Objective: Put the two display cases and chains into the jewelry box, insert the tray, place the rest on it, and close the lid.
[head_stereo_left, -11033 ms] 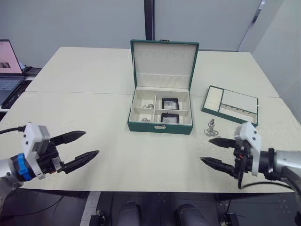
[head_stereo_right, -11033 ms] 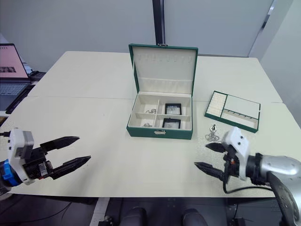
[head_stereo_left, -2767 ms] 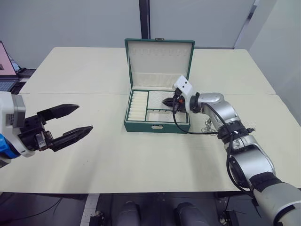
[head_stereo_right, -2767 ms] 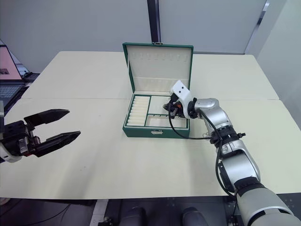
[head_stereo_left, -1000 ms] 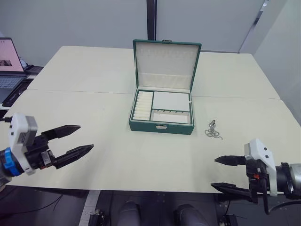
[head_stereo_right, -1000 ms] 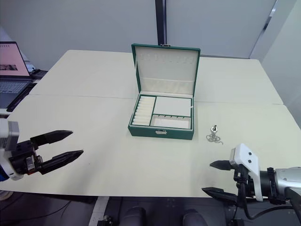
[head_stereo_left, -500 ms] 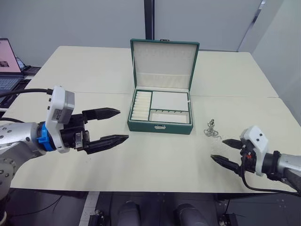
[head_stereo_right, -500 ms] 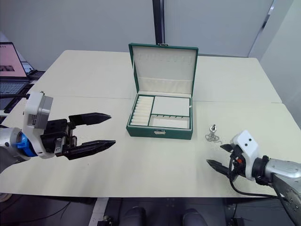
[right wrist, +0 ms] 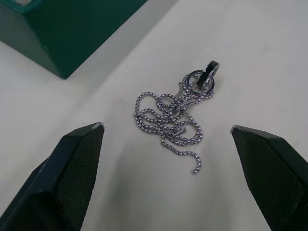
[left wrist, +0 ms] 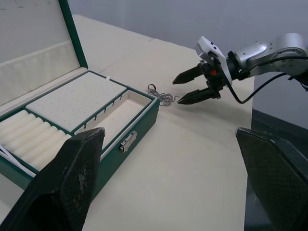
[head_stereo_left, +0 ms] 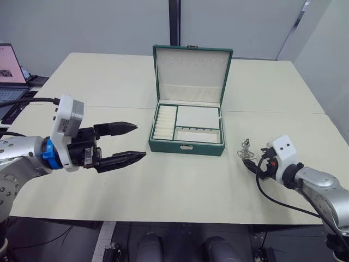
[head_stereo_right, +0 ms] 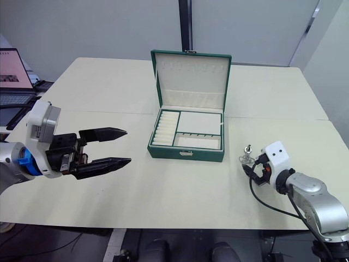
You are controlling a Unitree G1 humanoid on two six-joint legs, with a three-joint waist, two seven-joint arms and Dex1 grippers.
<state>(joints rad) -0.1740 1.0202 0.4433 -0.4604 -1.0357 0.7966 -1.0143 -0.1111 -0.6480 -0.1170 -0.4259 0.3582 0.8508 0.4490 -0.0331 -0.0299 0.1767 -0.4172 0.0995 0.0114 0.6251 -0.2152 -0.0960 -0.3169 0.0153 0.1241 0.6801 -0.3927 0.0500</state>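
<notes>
The silver chain point(head_stereo_left: 247, 152) is piled up in overlapping loops point(right wrist: 168, 119), so it will come up as a pile with a short end of the chain hanging down when I lift it.
The green jewelry box point(head_stereo_left: 187, 146) stands open mid-table, lid upright, with the cream tray point(head_stereo_left: 188, 124) seated inside it. The display cases are hidden. One silver chain with a dark ring point(head_stereo_left: 246, 150) lies on the table right of the box. My right gripper point(head_stereo_left: 253, 165) is open just in front of that chain. In the right wrist view the chain point(right wrist: 175, 113) lies between and slightly beyond its fingertips point(right wrist: 77, 159), untouched. My left gripper point(head_stereo_left: 139, 141) hovers open and empty left of the box. The left wrist view shows the box point(left wrist: 120, 130) and the right gripper point(left wrist: 192, 86) at the chain.
A laptop point(head_stereo_left: 8, 71) sits beyond the table's far left corner. The table's front edge point(head_stereo_left: 180, 221) runs just below both arms. A seam crosses the tabletop behind the box.
The right gripper has come forward and inward to the chain over the last second. The left gripper swung in toward the box, then held. Earlier the tray went into the box.
</notes>
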